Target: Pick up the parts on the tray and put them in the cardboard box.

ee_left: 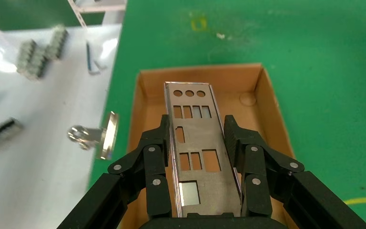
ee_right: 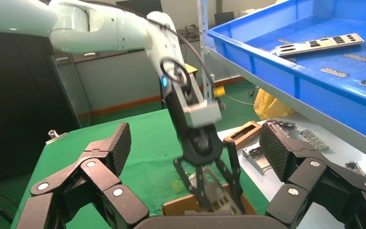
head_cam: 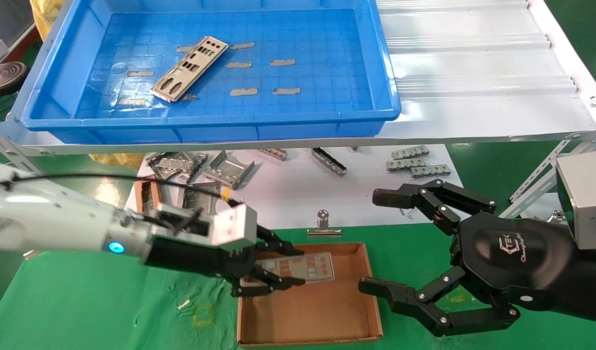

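Note:
The silver punched plate (head_cam: 322, 267) runs along the far side of the cardboard box. My left gripper should keep bringing it down until it reaches the open part of the box's bottom (head_cam: 318, 289), and then let go.
My left gripper (head_cam: 293, 268) is shut on a silver punched plate (head_cam: 298, 268), gripping its two long edges, low over the far part of the cardboard box (head_cam: 307, 311). The left wrist view shows the fingers (ee_left: 164, 143) against the plate (ee_left: 193, 143) inside the box (ee_left: 267, 95). A second plate (head_cam: 190, 68) lies at a slant in the blue tray (head_cam: 205, 129). My right gripper (head_cam: 376, 241) is open and empty, to the right of the box. The right wrist view shows the left gripper (ee_right: 209, 191), the tray (ee_right: 286, 76) and its plate (ee_right: 319, 44).
Short grey tape patches (head_cam: 283, 62) dot the tray floor. Bent grey brackets (head_cam: 225, 167), grey strips (head_cam: 414, 163) and a small narrow brown box (head_cam: 147, 194) lie on the white sheet under the shelf. A metal binder clip (head_cam: 323, 223) sits just beyond the cardboard box.

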